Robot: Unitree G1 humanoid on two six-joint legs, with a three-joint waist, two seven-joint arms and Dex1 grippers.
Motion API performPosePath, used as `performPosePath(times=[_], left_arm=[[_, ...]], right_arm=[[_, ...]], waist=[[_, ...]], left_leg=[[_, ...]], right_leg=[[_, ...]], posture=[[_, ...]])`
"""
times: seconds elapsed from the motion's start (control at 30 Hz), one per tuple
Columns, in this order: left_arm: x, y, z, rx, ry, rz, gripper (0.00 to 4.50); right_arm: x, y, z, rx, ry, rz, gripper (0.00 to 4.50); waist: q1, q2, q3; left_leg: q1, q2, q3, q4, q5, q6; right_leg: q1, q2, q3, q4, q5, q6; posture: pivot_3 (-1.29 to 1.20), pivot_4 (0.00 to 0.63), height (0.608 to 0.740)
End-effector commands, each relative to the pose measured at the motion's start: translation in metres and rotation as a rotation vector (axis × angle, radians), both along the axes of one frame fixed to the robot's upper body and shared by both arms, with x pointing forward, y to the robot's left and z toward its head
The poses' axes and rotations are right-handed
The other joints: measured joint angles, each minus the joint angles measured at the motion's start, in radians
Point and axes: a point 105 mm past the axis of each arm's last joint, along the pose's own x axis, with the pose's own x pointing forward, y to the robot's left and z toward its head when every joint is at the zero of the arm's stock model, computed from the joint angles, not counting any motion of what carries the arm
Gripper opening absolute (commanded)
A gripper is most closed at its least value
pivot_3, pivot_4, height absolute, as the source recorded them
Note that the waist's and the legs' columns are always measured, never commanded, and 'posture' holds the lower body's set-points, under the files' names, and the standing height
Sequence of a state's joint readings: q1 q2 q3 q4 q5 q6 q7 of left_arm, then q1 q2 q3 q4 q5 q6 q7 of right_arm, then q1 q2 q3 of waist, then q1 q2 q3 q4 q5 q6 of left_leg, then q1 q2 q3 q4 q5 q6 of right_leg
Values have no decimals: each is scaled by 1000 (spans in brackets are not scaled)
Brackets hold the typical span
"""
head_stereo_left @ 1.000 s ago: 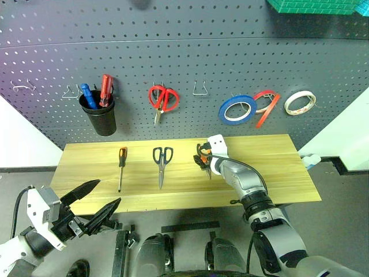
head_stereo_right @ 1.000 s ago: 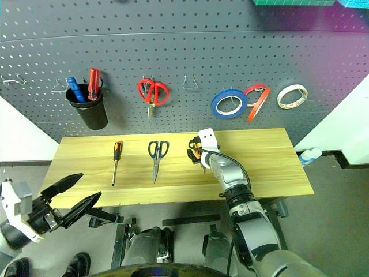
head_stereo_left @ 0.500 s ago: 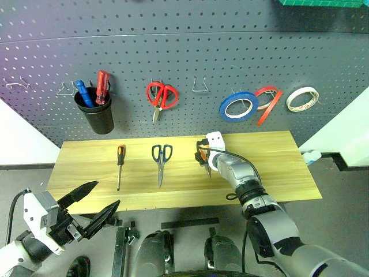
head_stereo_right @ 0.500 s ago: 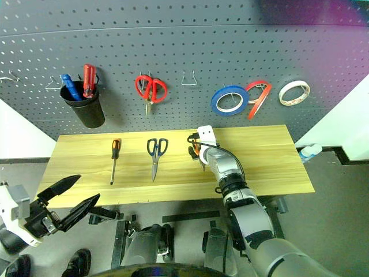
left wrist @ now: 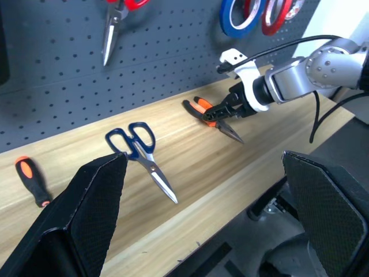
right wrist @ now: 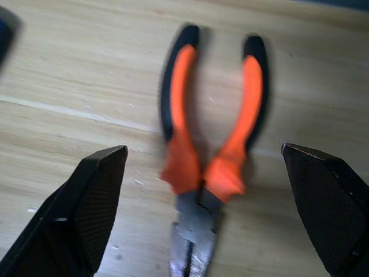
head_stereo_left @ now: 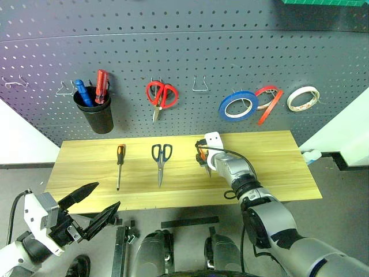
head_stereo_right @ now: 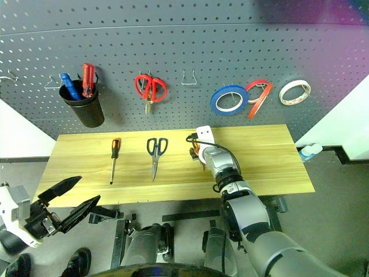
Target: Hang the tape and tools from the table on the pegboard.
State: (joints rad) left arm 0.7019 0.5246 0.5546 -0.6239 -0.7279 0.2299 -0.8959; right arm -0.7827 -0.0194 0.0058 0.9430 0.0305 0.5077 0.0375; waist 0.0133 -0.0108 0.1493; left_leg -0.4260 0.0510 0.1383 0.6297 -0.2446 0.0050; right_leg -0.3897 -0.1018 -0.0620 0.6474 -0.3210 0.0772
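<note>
I expect the pliers to hang by the flares of their handles, jaws down, when I lower them onto the hook, because the orange handles flare (right wrist: 225,176) wider than the pliers (right wrist: 197,214)' jaws.
The orange-and-black pliers (right wrist: 210,167) lie flat on the light wood table (head_stereo_left: 271,167), a little right of its middle. My right gripper (head_stereo_left: 204,159) hangs just above them, open, with a finger on either side of the handles. The dark-blue-handled scissors (head_stereo_left: 161,158) and the slim orange-and-black screwdriver (head_stereo_left: 120,164) lie further left on the table. The red tape (head_stereo_left: 268,101) hangs on the dark pegboard (head_stereo_left: 230,52) between a blue and a white roll. My left gripper (head_stereo_left: 108,194) is open and empty, low in front of the table's left end.
On the pegboard hang a black cup (head_stereo_left: 97,115) with a red and a blue screwdriver, red-handled scissors (head_stereo_left: 162,96), a blue roll (head_stereo_left: 237,105) and a cream-white roll (head_stereo_left: 302,98). Bare hooks (head_stereo_left: 200,86) stand between the red scissors and the rolls, and more at the far left (head_stereo_left: 69,89).
My right gripper has tipped further downward over the pliers while staying above them. The left arm has kept still. The head camera has shifted slightly.
</note>
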Motion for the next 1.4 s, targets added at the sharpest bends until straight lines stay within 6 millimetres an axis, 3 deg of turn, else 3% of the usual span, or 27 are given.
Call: performPosePath(times=[0.03, 0.8, 0.93, 1.07, 1.4], left_arm=[[-3, 3, 1, 14, -9, 0, 4500], [-14, 6, -4, 14, 4, 11, 4500], [-15, 5, -4, 14, 5, 10, 4500], [-15, 5, -4, 12, 6, 10, 4500], [-15, 6, -4, 11, 9, 9, 4500]], right_arm=[[9, 5, 13, 7, -45, 4, 4480], [11, 12, 7, -23, -19, 13, 4480], [12, 11, 8, -36, -33, 6, 3636], [13, 11, 8, -38, -33, 7, 2217], [11, 11, 6, -32, -22, 10, 2086]], waist=[[0, 0, 1], [2, -4, 16], [2, -4, 16], [2, -4, 16], [2, -4, 16]], left_leg=[[0, 0, 0, 0, 0, 0], [0, 0, 0, 0, 1, -1], [0, 0, 0, 0, 1, -1], [0, 0, 0, 0, 1, -1], [0, 0, 0, 0, 2, -4]], right_leg=[[0, 0, 0, 0, 0, 0], [0, 0, 0, 0, 0, 0], [0, 0, 0, 0, 0, 0], [0, 0, 0, 0, 0, 0], [0, 1, 0, 0, 0, 1]], posture=[[262, 176, 740], [302, 181, 740], [305, 179, 740], [306, 178, 740], [308, 171, 740]])
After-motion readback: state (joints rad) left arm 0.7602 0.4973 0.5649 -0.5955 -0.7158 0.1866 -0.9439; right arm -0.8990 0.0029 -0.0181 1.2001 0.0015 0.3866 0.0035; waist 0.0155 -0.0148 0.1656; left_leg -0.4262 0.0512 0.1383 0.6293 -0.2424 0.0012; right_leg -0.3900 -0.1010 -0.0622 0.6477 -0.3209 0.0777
